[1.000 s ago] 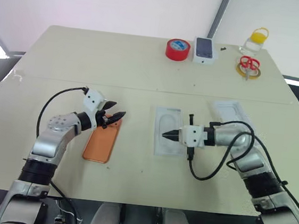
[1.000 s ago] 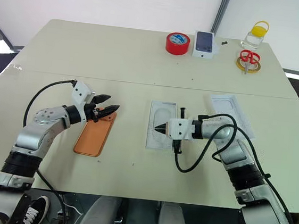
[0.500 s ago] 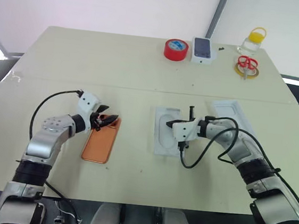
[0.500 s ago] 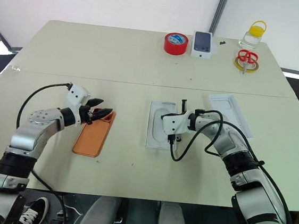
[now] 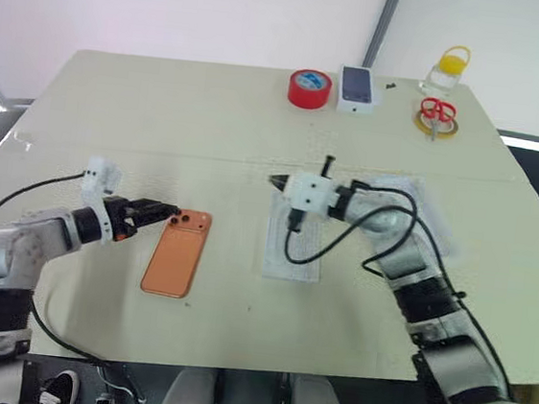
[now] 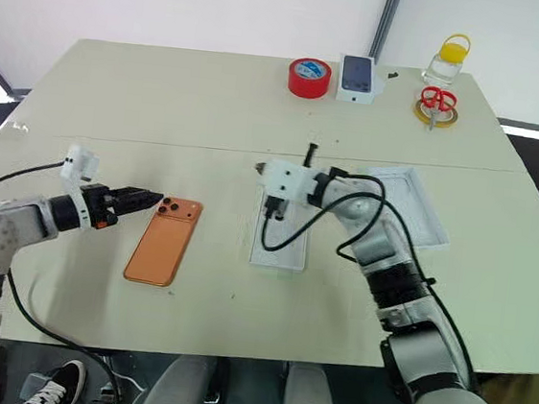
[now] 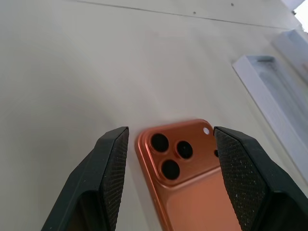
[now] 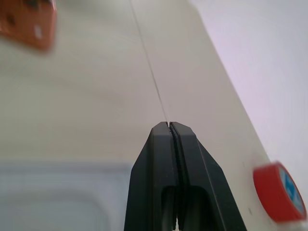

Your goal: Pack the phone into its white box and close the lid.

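Observation:
The orange phone will rest nearly level with the box's rim when I lower it in, since the white box's inner tray lies close below that rim.
The orange phone lies flat on the table, back up, its camera cluster at the far end. My left gripper is open just left of that end. In the left wrist view its fingers stand to either side of the phone's camera corner and hold nothing. The white box lies at the table's centre. The lid rests to its right. My right gripper is shut and empty, hovering over the box's far end and pointing left.
Along the far edge stand a red tape roll, a small white box printed with a phone picture, red-handled scissors on a yellow ring and a yellow-capped bottle. A black cable hangs from my right wrist over the box.
My left gripper has drawn back to the left off the phone and rolled, uncovering the camera cluster. My right gripper has risen and swung left to the box's far end. The camera has shifted.

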